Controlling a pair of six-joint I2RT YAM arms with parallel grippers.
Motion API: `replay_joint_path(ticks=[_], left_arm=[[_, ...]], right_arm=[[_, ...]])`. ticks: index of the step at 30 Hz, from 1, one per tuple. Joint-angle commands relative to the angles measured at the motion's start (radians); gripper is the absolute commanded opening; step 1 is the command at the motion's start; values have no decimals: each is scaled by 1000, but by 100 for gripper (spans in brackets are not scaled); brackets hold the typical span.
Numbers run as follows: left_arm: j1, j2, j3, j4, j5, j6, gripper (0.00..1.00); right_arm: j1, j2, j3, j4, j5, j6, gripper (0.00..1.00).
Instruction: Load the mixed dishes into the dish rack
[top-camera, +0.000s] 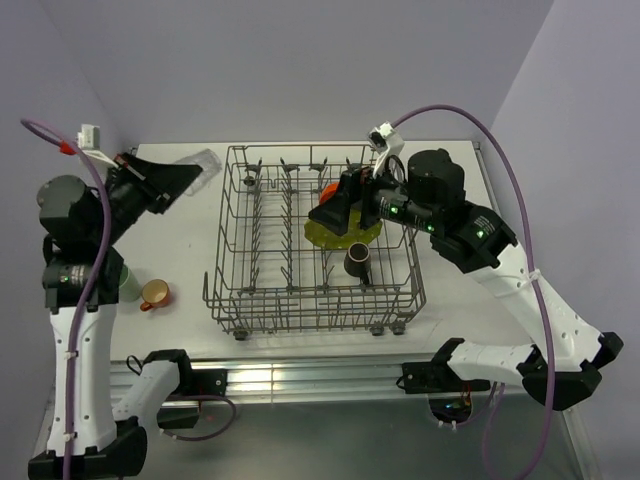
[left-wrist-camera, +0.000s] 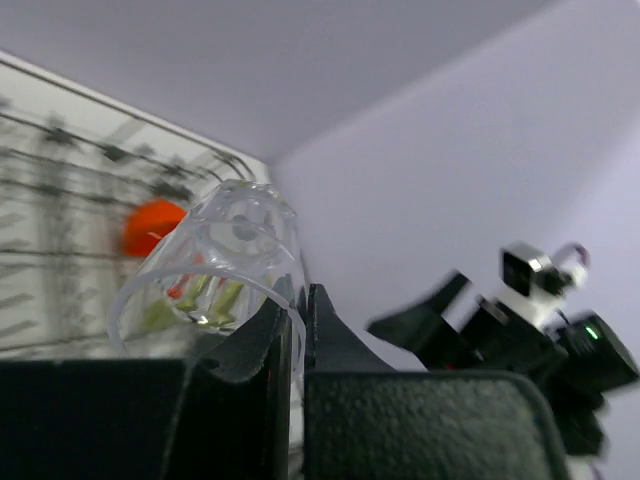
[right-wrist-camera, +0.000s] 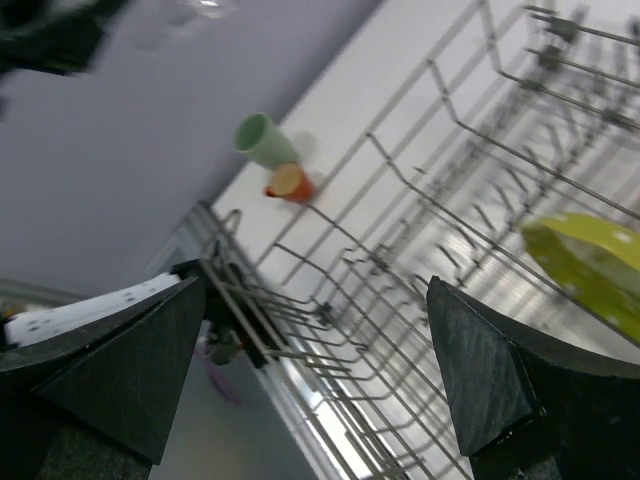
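Observation:
The clear glass's rim (left-wrist-camera: 205, 269) is pinched by my left gripper, so my right gripper should take hold of the glass's base (top-camera: 211, 160) and put the glass rim-down by the dark brown mug.
My left gripper (top-camera: 180, 180) is shut on the rim of the clear glass (top-camera: 202, 162) and holds it in the air just left of the dish rack's (top-camera: 262, 300) far-left corner. In the left wrist view the glass (left-wrist-camera: 215, 255) lies tilted, its rim pinched between the fingers (left-wrist-camera: 335, 340). My right gripper (top-camera: 328, 215) is open and empty above the rack, over the yellow-green plate (top-camera: 368, 233). The dark brown mug (top-camera: 357, 260) and the orange bowl (top-camera: 328, 189) are inside the rack. The small orange cup (top-camera: 155, 294) and pale green cup (top-camera: 130, 284) stand on the table to the left.
The right wrist view looks down through the rack's wires (right-wrist-camera: 400, 260), with the plate's edge (right-wrist-camera: 590, 260), the green cup (right-wrist-camera: 262, 140) and the orange cup (right-wrist-camera: 290, 182). Walls close in behind the table and on both sides.

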Motion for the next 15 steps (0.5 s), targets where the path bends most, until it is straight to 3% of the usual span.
replay_joint_path(ticks=[1, 5, 9, 15], left_arm=[[-3, -5, -206, 530, 342, -281, 0], [-10, -51, -357, 805, 418, -463, 0], [-36, -82, -452, 973, 424, -584, 0], [-134, -105, -517, 1042, 390, -619, 0]], right_arm=[[-10, 8, -26, 195, -246, 64, 100], [-10, 51, -62, 330, -391, 112, 100], [-7, 93, -69, 375, -405, 142, 99], [-1, 160, -56, 454, -403, 152, 96]])
